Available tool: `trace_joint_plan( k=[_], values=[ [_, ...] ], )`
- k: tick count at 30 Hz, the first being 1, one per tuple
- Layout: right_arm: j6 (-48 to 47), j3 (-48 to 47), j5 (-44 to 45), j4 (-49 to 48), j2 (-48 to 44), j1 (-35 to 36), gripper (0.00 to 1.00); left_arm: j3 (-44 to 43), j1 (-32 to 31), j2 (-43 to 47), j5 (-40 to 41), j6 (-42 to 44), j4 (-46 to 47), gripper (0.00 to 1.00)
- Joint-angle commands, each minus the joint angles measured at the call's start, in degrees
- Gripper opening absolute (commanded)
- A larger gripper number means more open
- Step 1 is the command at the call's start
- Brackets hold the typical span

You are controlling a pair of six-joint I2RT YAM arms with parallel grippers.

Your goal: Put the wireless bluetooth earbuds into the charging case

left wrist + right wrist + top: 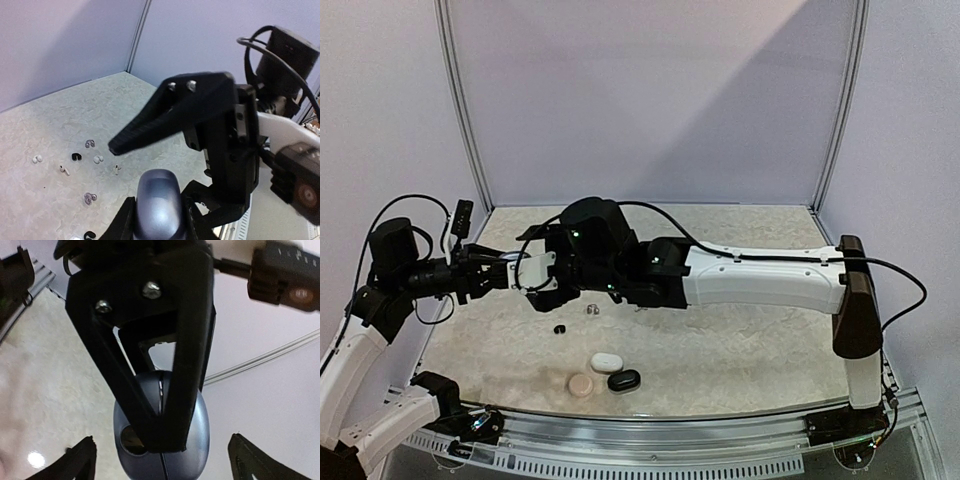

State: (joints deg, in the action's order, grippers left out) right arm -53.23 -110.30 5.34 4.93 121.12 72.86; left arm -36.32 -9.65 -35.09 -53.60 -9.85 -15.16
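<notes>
My left gripper's finger is lying across the charging case's seam (164, 466). My right gripper should therefore hold the case (198, 440) while my left gripper takes hold of it by its base.
My left gripper (158, 216) is shut on a blue-grey pebble-shaped charging case (158, 200) and holds it above the table. The case also shows in the right wrist view (200, 425), with a seam and a dark round spot, partly covered by a left finger (165, 365). My right gripper (165, 462) is open, its fingertips wide on either side of the case without touching it. In the top view both grippers meet at the left, the left gripper (510, 272) against the right gripper (552, 270). Several tiny earbuds (98, 159) lie scattered on the table below.
A white case (606, 362), a black case (624, 381) and a beige case (580, 385) lie near the front edge. A black bud (560, 328) and a greyish bud (590, 310) lie just behind them. Walls close the table at the back and sides.
</notes>
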Motion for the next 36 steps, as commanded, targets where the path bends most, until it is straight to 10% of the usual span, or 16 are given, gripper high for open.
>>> trace_joint_plan(
  k=[1,6,13,36],
  values=[
    [15.6,-2.7,-15.1,7.9,-3.4,-5.0,0.99,-1.0,-0.6,2.0,-1.4,6.7,-1.8,0.0],
    [32.5,-2.6,-38.0,12.7,-5.5,-10.4,0.98,-0.3,-0.6,3.9,-3.3,12.7,-2.5,0.0],
    [39.9,-5.6,-48.3,12.9,-1.6,-10.6,0.89,0.4,-0.7,4.0,-3.6,14.0,-2.0,0.0],
    [48.6,-9.5,-49.3,6.0,4.7,-9.9,0.28,1.8,-1.7,4.5,-3.6,12.3,1.1,0.0]
  ],
)
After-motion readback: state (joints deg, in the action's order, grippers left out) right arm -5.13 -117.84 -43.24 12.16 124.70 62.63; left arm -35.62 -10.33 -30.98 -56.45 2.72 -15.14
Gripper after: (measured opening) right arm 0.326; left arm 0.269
